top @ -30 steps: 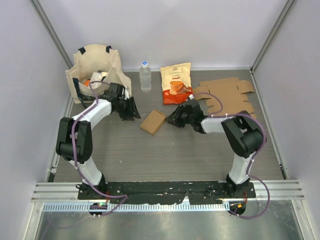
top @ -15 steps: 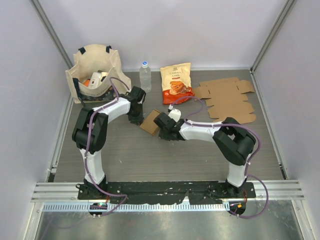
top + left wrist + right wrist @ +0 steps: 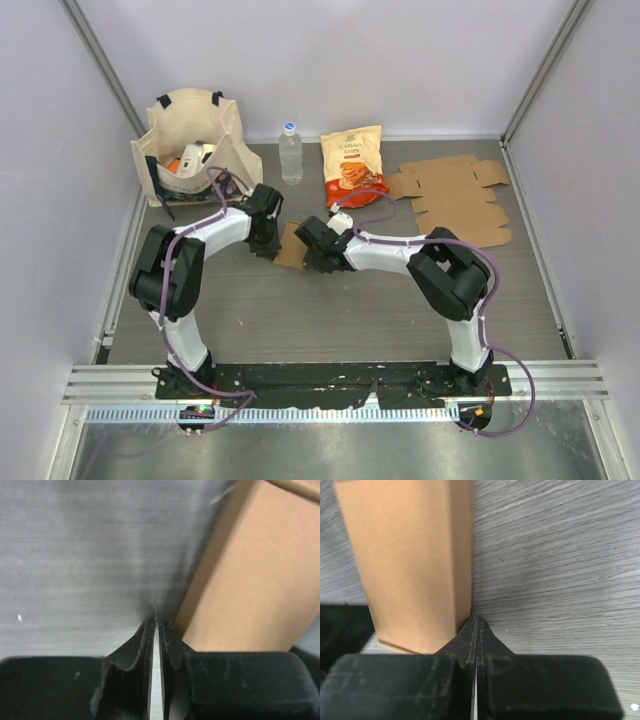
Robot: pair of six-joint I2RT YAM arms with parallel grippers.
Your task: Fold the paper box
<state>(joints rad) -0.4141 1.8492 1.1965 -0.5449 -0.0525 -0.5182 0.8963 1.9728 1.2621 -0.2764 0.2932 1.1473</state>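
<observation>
The closed fingers of my right gripper are against the paper box's side (image 3: 461,575). So I keep pushing the box until it sits in front of the tote bag.
A small folded brown paper box (image 3: 291,245) lies on the grey table between my two grippers. My left gripper (image 3: 270,243) is shut and empty, pressing against the box's left side; in the left wrist view its tips (image 3: 156,622) touch the table beside the box (image 3: 250,580). My right gripper (image 3: 310,250) is shut and empty, against the box's right side; in the right wrist view its tips (image 3: 475,622) sit at the box's (image 3: 410,565) lower corner. A flat unfolded cardboard blank (image 3: 452,198) lies at the back right.
A cream tote bag (image 3: 185,145) with items stands at the back left. A clear water bottle (image 3: 290,153) and an orange chips bag (image 3: 352,165) stand at the back middle. Metal frame posts run along both sides.
Both arms have swung inward to the box. The left gripper came from near the bag, the right from the right side. The box is now squeezed between them and shifted slightly left.
</observation>
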